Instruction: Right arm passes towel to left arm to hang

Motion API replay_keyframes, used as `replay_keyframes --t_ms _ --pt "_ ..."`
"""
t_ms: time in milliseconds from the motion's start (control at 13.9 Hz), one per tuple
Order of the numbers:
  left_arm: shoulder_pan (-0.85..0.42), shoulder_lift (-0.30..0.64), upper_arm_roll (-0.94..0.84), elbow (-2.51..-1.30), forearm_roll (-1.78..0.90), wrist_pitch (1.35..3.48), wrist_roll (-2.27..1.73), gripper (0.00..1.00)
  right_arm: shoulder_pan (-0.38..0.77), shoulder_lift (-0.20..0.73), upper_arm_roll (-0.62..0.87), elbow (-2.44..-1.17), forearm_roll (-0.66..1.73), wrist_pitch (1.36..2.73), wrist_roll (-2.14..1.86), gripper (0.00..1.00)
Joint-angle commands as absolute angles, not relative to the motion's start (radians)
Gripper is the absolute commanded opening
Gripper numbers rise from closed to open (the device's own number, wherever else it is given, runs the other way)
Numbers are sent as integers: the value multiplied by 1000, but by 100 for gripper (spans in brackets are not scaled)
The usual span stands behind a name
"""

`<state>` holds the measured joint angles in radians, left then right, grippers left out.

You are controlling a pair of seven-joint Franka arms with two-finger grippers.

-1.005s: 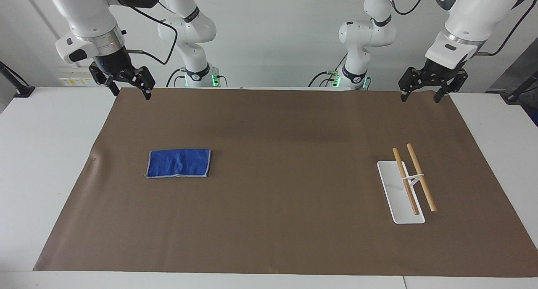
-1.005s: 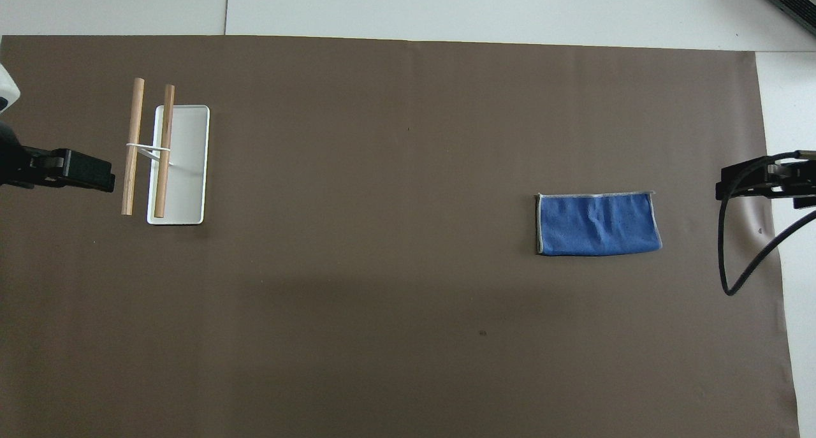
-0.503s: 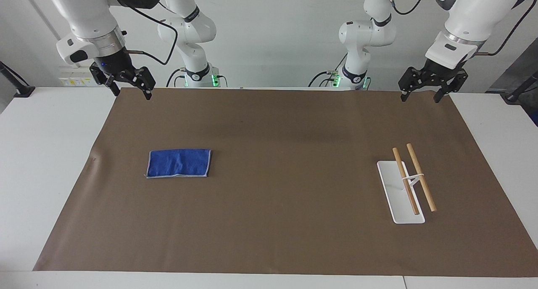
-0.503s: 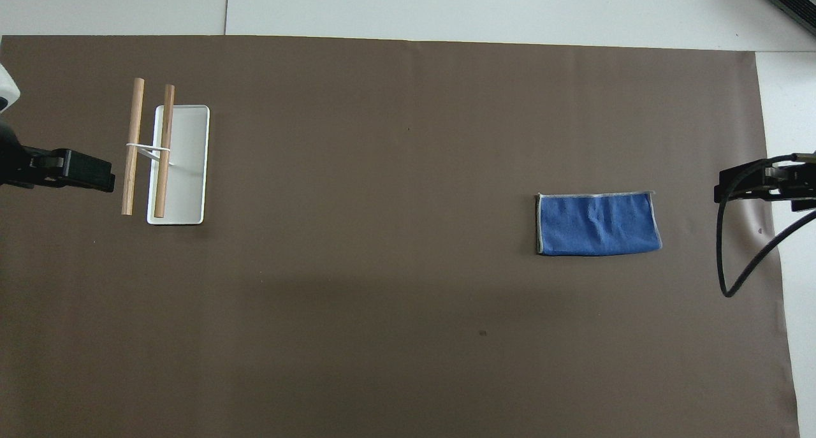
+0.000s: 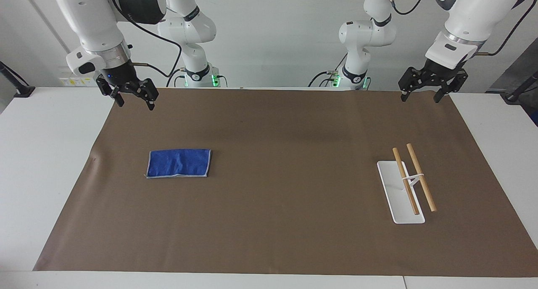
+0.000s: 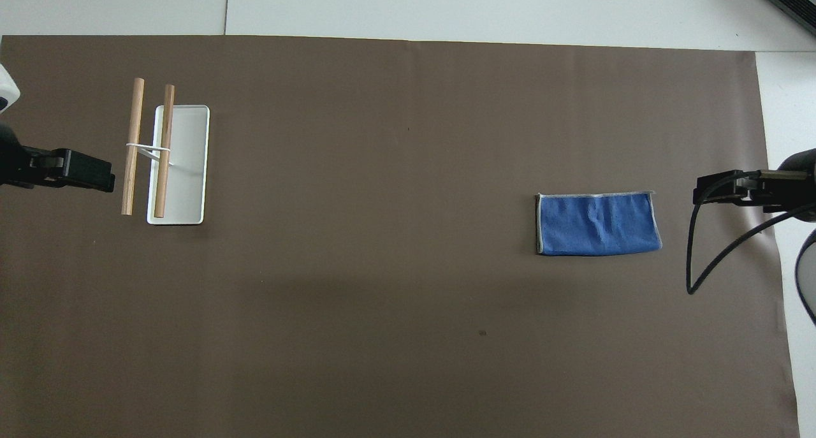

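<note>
The folded blue towel (image 6: 600, 224) lies clear in front of my right gripper's open fingers, so I should keep going down toward the towel's middle (image 5: 179, 163) until the fingers close on the cloth.
The blue towel (image 5: 178, 163) lies flat and folded on the brown mat toward the right arm's end of the table; it also shows in the overhead view (image 6: 597, 224). My right gripper (image 5: 135, 102) is open and empty, up in the air over the mat's edge nearest the robots, apart from the towel; in the overhead view the right gripper (image 6: 727, 189) shows beside the towel. My left gripper (image 5: 420, 96) is open and empty, and waits over the mat's corner nearest the robots at the left arm's end; the left gripper (image 6: 86, 172) also shows in the overhead view.
A white tray (image 5: 394, 196) with two wooden rods (image 5: 421, 177) on a stand sits toward the left arm's end; the tray also shows in the overhead view (image 6: 188, 164). The brown mat (image 5: 286, 154) covers most of the white table. A black cable (image 6: 707, 266) hangs from the right wrist.
My right gripper has moved down and toward the towel, a little over the mat. The left arm and the towel have not moved.
</note>
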<state>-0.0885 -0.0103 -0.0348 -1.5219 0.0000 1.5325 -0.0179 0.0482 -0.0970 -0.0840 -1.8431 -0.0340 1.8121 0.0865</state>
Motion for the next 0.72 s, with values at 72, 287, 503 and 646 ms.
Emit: replay_keyframes --t_ms 72,287,503,646 --pt "-92 -34 -26 -1548 -14 1526 -15 100 54 -52 -77 -1960 -14 2003 45 100" --pt "-94 -34 -26 -1548 -14 1528 -15 100 55 21 -78 -2015 37 2141 -24 100" --pt "-94 -34 -26 -1548 -14 1528 -15 100 61 93 -74 -2114 48 2334 -52 100" --pt "-94 -35 -26 -1548 -14 1528 -15 100 83 129 -74 -2150 49 2397 -55 100"
